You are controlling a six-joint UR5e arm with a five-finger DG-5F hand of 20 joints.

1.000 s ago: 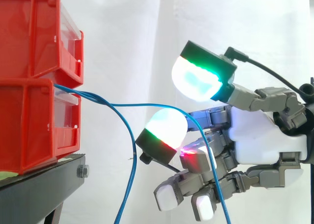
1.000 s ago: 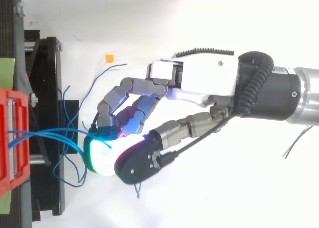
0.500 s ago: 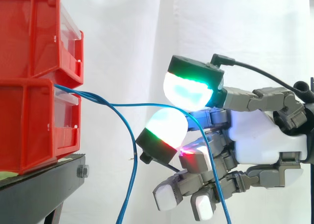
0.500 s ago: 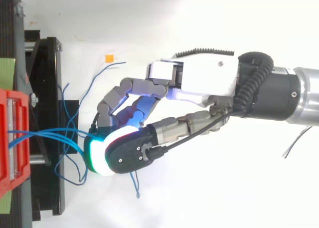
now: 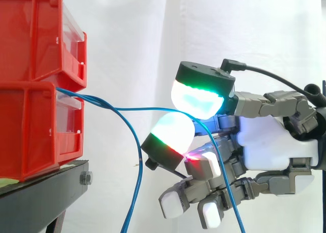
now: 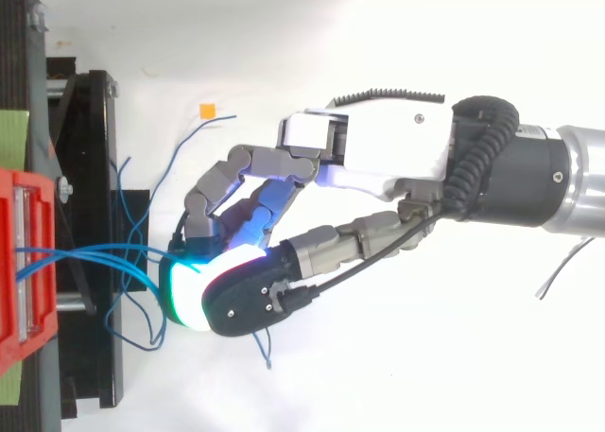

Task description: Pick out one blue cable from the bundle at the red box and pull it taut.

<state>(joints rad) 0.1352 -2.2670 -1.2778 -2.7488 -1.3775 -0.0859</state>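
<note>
The blue cables [image 5: 97, 100] lie bunched together beside the red box, so the sagging blue cable [image 5: 139, 154] will come along toward the robot's base when the robot pulls the held one.
Two stacked red boxes [image 5: 35, 126] stand at the left on a black stand [image 5: 46, 197]. Several thin blue cables come out between them. One blue cable [image 5: 127, 109] runs right to my hand [image 5: 270, 146], passes between the green-glowing thumb pad [image 5: 196, 98] and a white fingertip pad [image 5: 173, 131], then drops in front of the palm. The two pads meet over it, so the hand is shut on this cable. A second blue cable [image 5: 136, 156] sags down beside it. From above, the hand [image 6: 378, 153] reaches left toward the red box [image 6: 19, 262], with cable loops [image 6: 95, 252] spread at its fingertips.
The black stand [image 6: 90, 167] lies along the left edge in the top view, loose blue cable ends trailing over it. A small orange scrap [image 6: 205, 109] sits on the white surface above the hand. A white curtain hangs behind.
The thumb has swung down and inward until its pad meets the fingertip pad over the blue cable. The palm and arm have hardly moved.
</note>
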